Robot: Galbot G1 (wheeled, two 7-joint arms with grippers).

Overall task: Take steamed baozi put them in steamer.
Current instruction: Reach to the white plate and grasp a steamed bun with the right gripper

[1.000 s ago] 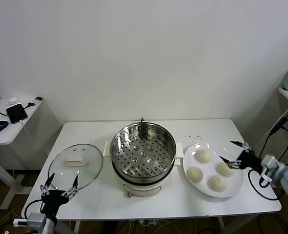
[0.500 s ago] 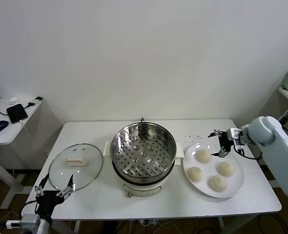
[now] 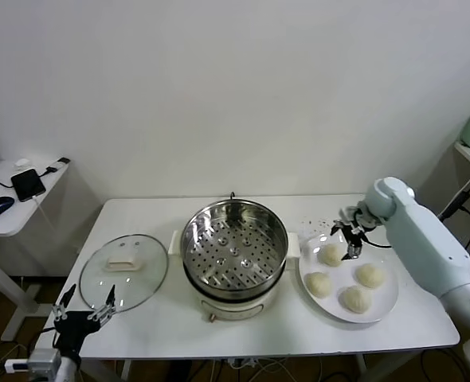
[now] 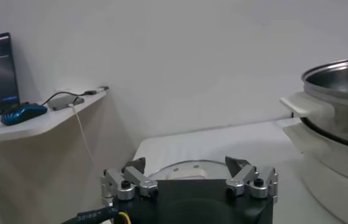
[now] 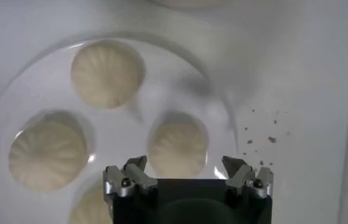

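The far baozi (image 3: 330, 254) has a gap of white plate (image 3: 348, 268) between it and its neighbours, so I expect it to come off alone and in one piece when I lift it.
Four cream-white baozi lie on a white plate (image 3: 389, 296) right of the steamer (image 3: 233, 247): one at the far left (image 3: 330, 255), one near left (image 3: 319, 284), one right (image 3: 370, 275), one front (image 3: 354, 299). My right gripper (image 3: 349, 236) hovers open just above the far-left baozi; in the right wrist view (image 5: 186, 165) that baozi (image 5: 178, 146) sits between the spread jaws, apart from them. The steamer's perforated tray is empty. My left gripper (image 3: 84, 306) is open and empty at the table's front left edge, also seen in the left wrist view (image 4: 186, 164).
A glass lid (image 3: 123, 270) with a cream handle lies flat left of the steamer, just beyond the left gripper. Dark crumbs (image 3: 315, 224) dot the table behind the plate. A side shelf (image 3: 12, 199) with a phone and mouse stands to the left.
My right arm has swung in from the table's right edge across the plate to above the far-left baozi. The left gripper has shifted slightly to the left at the front left.
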